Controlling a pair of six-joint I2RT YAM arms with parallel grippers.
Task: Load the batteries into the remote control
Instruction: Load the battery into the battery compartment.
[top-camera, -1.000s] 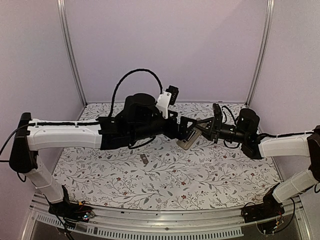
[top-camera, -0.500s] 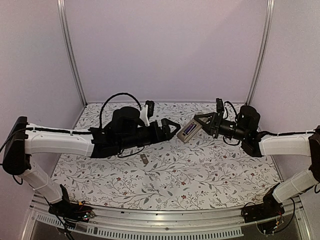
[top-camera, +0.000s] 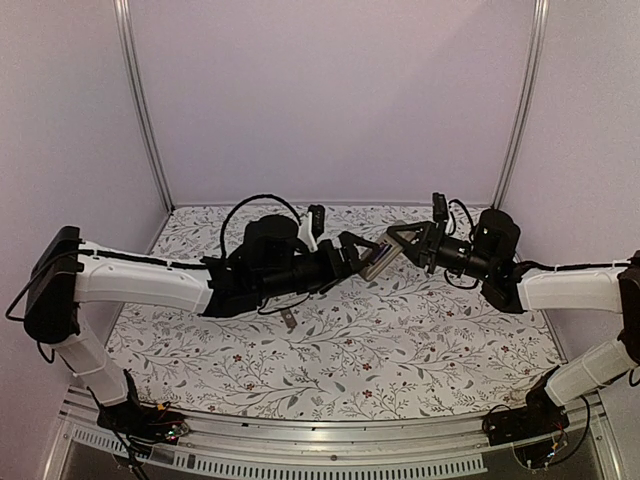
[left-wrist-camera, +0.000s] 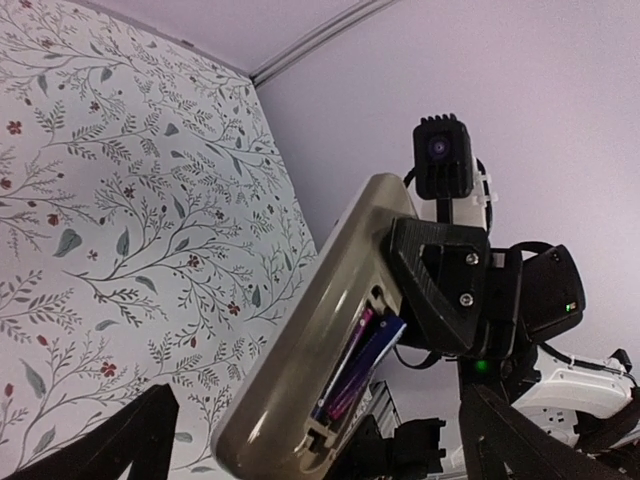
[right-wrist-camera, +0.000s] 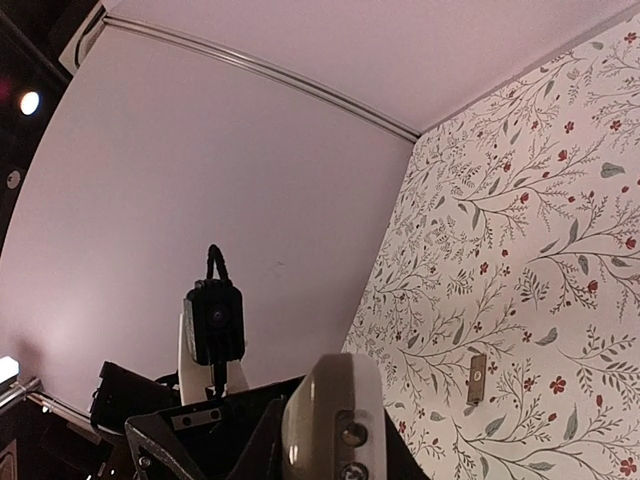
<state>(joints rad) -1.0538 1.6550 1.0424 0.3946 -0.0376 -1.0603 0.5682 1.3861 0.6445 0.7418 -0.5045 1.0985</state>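
Note:
The blue battery's end stands up out of the remote's compartment, so next I close my left gripper across the remote and press the battery down flat.
My right gripper is shut on one end of the tan-grey remote control and holds it tilted above the table's far middle. In the left wrist view the remote shows its open back compartment with two batteries, blue and purple, lying side by side inside. My left gripper is open, its fingers spread to either side of the remote's free end without touching it. In the right wrist view the remote's button end fills the bottom, with the right gripper clamped round it.
The small flat grey cover piece lies on the flowered tablecloth below the left arm; it also shows in the right wrist view. Walls with metal corner posts close the back and sides.
My left gripper drew back to the left from the remote, then came right again so that its open fingers flank the remote's end. My right gripper lifted and tilted the remote slightly.

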